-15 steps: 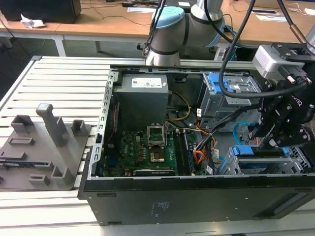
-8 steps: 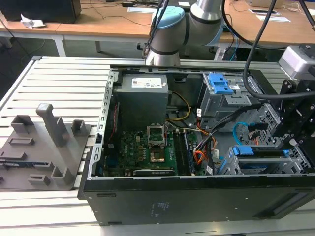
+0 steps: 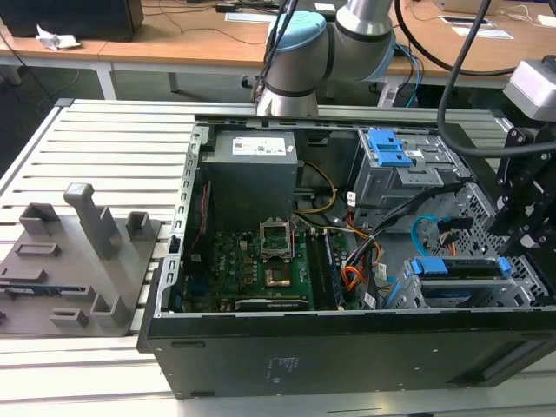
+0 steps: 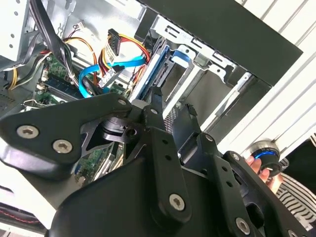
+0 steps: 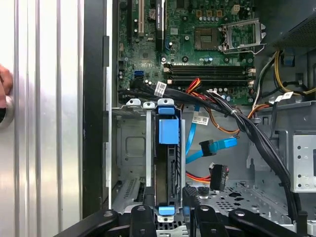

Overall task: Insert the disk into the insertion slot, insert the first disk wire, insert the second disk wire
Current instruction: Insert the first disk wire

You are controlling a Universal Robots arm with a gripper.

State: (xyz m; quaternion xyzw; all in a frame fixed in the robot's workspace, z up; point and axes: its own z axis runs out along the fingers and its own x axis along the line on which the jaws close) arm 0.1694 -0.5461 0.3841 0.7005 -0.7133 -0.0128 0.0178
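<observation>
The orange-and-black wire bundle (image 5: 198, 178) runs in a loose curve into the black plug (image 5: 218, 177), so the bundle will drag behind and bend when I move the plug toward the disk.
The disk (image 5: 168, 163), silver in its bright blue frame, stands edge-on inside the insertion slot (image 5: 129, 148), a perforated metal cage at the case's corner. In the exterior view the disk (image 3: 460, 269) lies in the slot (image 3: 404, 294) at that view's lower right. My gripper (image 5: 169, 195) is open, one finger on each side of the disk's near end, apart from it. It also appears in the second wrist view (image 4: 174, 111) and the exterior view (image 3: 514, 234). The second disk wire (image 5: 217, 145), flat and light blue, loops beside the slot with its plug hanging free.
An orange-and-black wire bundle (image 5: 217, 175) with a black plug dangles near the blue cable. A taller grey cage with a blue latch (image 3: 391, 156) stands behind. The motherboard (image 3: 252, 269) covers part of the case floor. A person's hand (image 4: 259, 169) rests outside the case wall.
</observation>
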